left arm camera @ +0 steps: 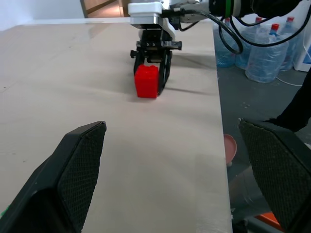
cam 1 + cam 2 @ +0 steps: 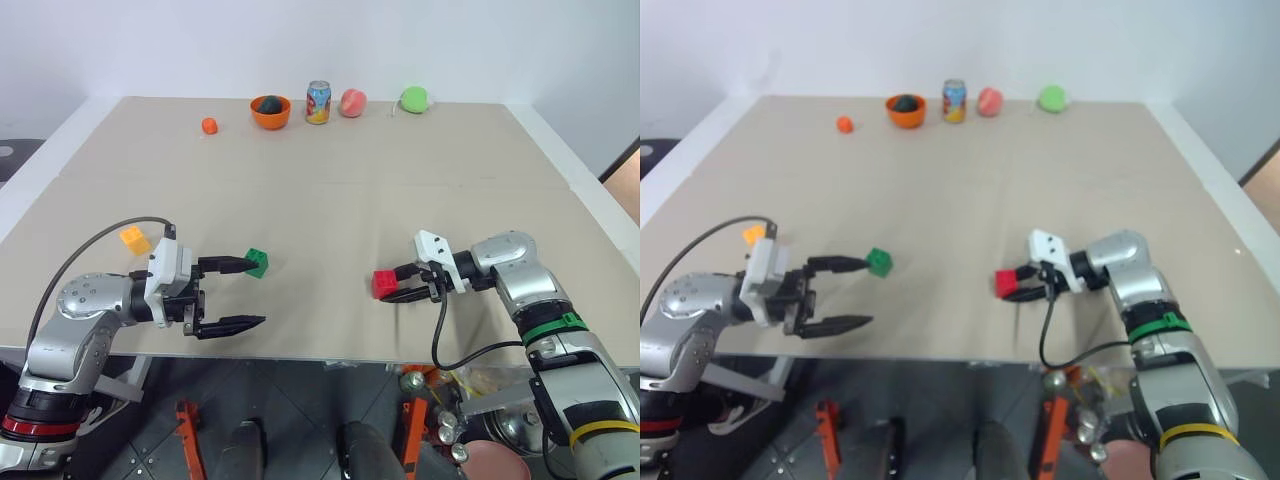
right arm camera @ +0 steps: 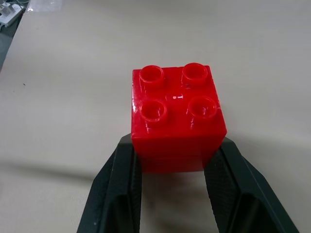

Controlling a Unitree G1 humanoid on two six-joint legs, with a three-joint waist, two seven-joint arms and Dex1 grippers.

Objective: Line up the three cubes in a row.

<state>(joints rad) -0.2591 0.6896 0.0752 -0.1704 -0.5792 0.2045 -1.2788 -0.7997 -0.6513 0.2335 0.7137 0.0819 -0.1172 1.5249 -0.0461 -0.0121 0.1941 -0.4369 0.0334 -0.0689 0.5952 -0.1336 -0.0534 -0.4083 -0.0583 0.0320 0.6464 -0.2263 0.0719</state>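
The green cube is at my left gripper's far fingertip (image 2: 252, 265), outside the gap. Next, my left gripper moves back and turns toward the green cube (image 2: 258, 262) before it closes.
My right gripper (image 2: 397, 284) is shut on the red cube (image 2: 383, 284) near the table's front edge, right of centre. The right wrist view shows both fingers pressed to the sides of the red cube (image 3: 177, 116), studs up. It sits at or just above the tabletop; I cannot tell which. The green cube (image 2: 257, 262) lies left of centre, at the tip of the far finger of my open left gripper (image 2: 250, 293), not between the fingers. The yellow-orange cube (image 2: 134, 239) rests on the table further left, behind my left wrist.
Along the far edge stand a small orange ball (image 2: 209, 125), an orange bowl (image 2: 270, 112) with a dark object in it, a drink can (image 2: 318, 102), a pink fruit (image 2: 352, 102) and a green fruit (image 2: 414, 98). The table's front edge (image 2: 330, 358) runs just below both grippers.
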